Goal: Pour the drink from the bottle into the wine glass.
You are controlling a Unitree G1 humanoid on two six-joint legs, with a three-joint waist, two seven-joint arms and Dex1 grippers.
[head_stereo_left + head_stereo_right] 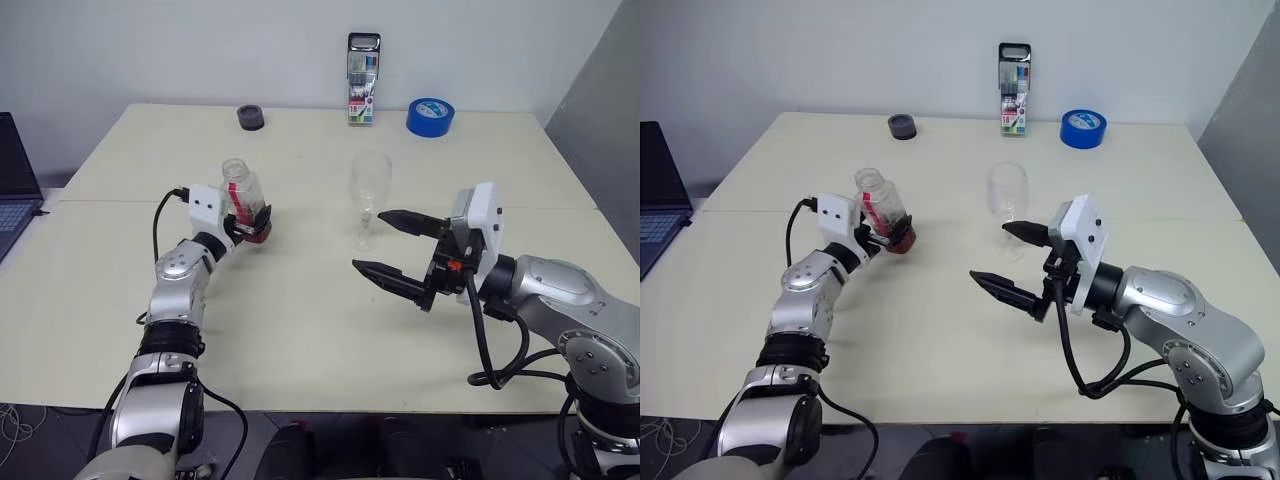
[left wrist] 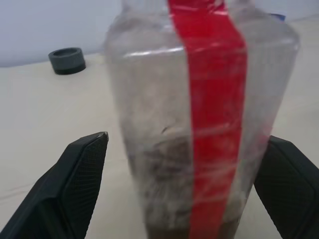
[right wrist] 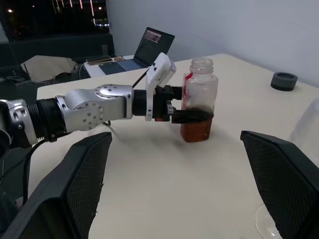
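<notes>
I expect the drink to stream out of the uncapped neck [image 1: 234, 168] when I tip the bottle nearly onto its side, because the drink is low in the bottle.
The bottle [image 1: 238, 185] stands upright on the table, left of centre, clear with a red strip and an uncapped neck. A little reddish-brown drink [image 3: 197, 130] lies in its bottom. My left gripper [image 1: 250, 222] is open, one finger on each side of the bottle's lower body; the left wrist view shows a gap beside one finger [image 2: 75, 174]. The empty wine glass [image 1: 369, 195] stands upright to the bottle's right. My right gripper [image 1: 368, 240] hovers open just in front of and right of the glass, holding nothing, pointing toward the bottle.
At the table's far edge stand a tall marker-pen case [image 1: 362, 78], a blue tape roll [image 1: 430, 116] and a small dark round cap [image 1: 251, 117]. A laptop [image 1: 15, 180] sits off the left side. Bare table [image 1: 300, 330] lies between my arms.
</notes>
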